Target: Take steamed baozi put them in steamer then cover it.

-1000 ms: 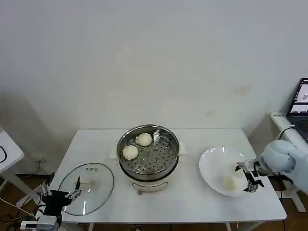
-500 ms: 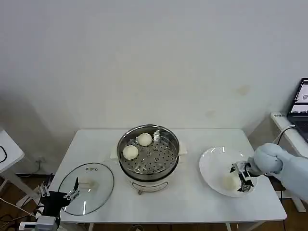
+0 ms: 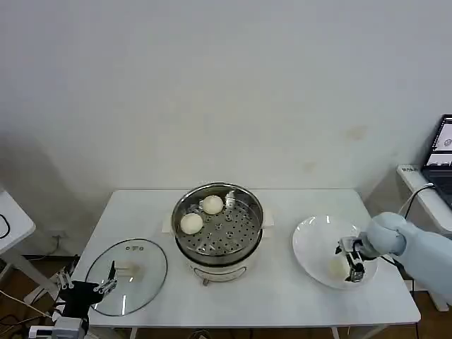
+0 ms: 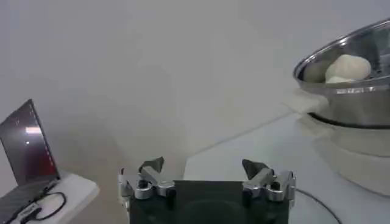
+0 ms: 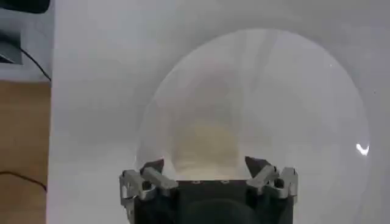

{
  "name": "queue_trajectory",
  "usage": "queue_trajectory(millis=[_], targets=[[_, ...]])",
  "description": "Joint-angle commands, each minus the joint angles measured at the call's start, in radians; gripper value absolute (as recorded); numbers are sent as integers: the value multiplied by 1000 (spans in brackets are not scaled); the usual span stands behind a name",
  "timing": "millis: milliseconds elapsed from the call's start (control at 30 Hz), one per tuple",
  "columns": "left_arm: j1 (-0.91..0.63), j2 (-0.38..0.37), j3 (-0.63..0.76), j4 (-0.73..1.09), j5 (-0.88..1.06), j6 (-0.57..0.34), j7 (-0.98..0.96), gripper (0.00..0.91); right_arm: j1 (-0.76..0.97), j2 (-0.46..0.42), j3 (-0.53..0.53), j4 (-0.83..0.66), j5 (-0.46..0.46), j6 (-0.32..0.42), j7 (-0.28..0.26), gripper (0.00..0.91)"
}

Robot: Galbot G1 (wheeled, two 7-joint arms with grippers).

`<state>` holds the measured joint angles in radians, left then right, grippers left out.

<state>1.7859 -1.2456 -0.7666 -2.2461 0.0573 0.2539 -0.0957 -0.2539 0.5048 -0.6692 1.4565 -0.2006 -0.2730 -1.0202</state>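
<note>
The baozi is off-centre, and my right gripper is covering the white plate next to it. I should expect another baozi to be hidden there.
The steamer stands mid-table with two steamed baozi on its perforated tray, one at the back and one at the left. Another baozi lies on the white plate at the right. My right gripper is down at this bun, open, with a finger on either side. In the right wrist view the bun sits between the spread fingers of that gripper. My left gripper is parked open above the table's left corner, beside the glass lid. The left wrist view has that gripper facing the wall.
A laptop sits on a side stand at the far right. A white side table stands at the far left. The table's front strip between the lid and the plate is bare.
My right gripper has moved left over the plate and come down around the bun, which now sits between its fingers. The left arm has not moved.
</note>
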Motion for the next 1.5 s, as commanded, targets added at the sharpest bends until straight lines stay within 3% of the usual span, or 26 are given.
queue_trajectory(millis=[33,233,333,700,1000,1067,1300,1500], targets=[[2,1,-2,-2,0,0,0,907,-5,13,2,-16,-4,-3,-2,836],[2,-1,-1,-3,0,0,-1,907,-6,14,4,-15,-4,-6,-3,746],[3,-2,0,-4,1,-1,-1,907,-5,12,5,-13,-4,-6,-4,655],[1,-5,1,-6,1,-1,-1,907,68,-30,0,26,28,0,-27,645],[-10,1,4,-1,5,0,-1,907,366,-42,-74,61,142,-1,-39,655],[-9,4,3,1,5,0,-1,907,454,-32,-136,63,170,-3,-43,655],[-10,13,-5,0,2,1,-1,907,793,83,-378,85,263,-8,-30,655],[-5,16,-26,1,-8,4,-1,907,970,273,-503,97,360,-16,-11,655]])
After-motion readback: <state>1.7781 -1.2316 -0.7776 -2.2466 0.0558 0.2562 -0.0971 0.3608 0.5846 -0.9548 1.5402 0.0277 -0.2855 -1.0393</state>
